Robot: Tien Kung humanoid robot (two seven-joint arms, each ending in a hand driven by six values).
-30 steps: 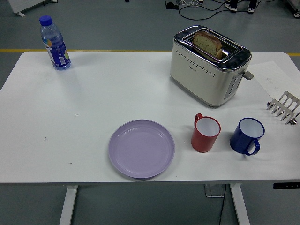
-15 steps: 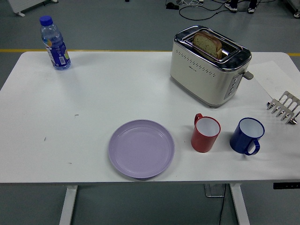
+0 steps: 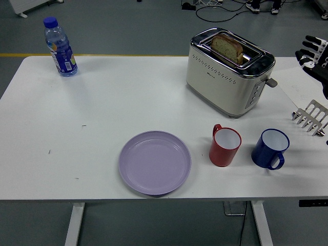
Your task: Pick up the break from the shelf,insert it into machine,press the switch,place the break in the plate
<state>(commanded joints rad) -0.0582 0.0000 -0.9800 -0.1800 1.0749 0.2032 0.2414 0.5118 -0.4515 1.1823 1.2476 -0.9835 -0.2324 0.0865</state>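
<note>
The slice of bread [image 3: 227, 47] sticks up well above the toaster's slot [image 3: 224, 56], so it will come out in one piece and stay flat when I lift it.
A slice of bread [image 3: 227, 47] stands upright in the slot of a cream and chrome toaster [image 3: 225, 77] at the back right of the table. Its lever [image 3: 270, 82] sticks out on the right end. A lilac plate [image 3: 155, 162] lies near the front edge. A metal toast rack [image 3: 311, 119] stands at the right edge with nothing in it. My right hand [image 3: 313, 53] shows at the right edge, above the table, right of the toaster, with fingers spread and holding nothing. The left arm is out of view.
A red mug [image 3: 224, 145] and a blue mug [image 3: 270, 148] stand in front of the toaster. A water bottle [image 3: 60, 47] stands at the back left corner. A sheet of paper [image 3: 300, 84] lies at the right edge.
My right hand has come into view at the right edge, level with the toaster's top. Nothing else has moved.
</note>
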